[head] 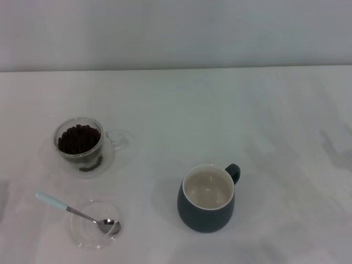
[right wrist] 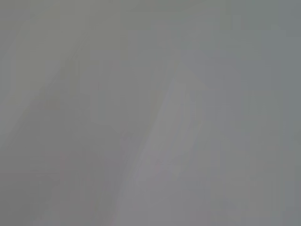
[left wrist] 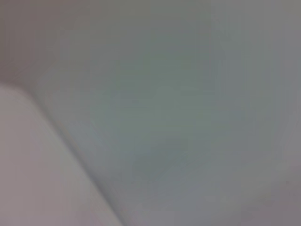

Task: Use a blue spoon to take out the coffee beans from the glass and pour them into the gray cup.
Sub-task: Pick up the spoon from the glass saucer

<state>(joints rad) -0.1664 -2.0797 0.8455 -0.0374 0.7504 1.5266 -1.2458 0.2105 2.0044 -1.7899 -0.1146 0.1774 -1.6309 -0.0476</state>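
My left gripper is moving toward the handle's end and should next move there until it closes there, because the blue spoon's handle sticks out free past the clear glass dish's rim.
In the head view the glass stands at the left of the white table, its clear handle pointing right, filled with dark coffee beans. The blue spoon lies in front of it, its pale blue handle end up on the left and its silver bowl resting in a flat clear glass dish. The gray cup stands right of the dish, upright, its cream inside empty, its handle at the far right. Neither gripper shows in any view. Both wrist views show only blurred pale surface.
The white table stretches wide behind and to the right of the objects, up to a pale wall at the back. A faint shadow lies at the right edge.
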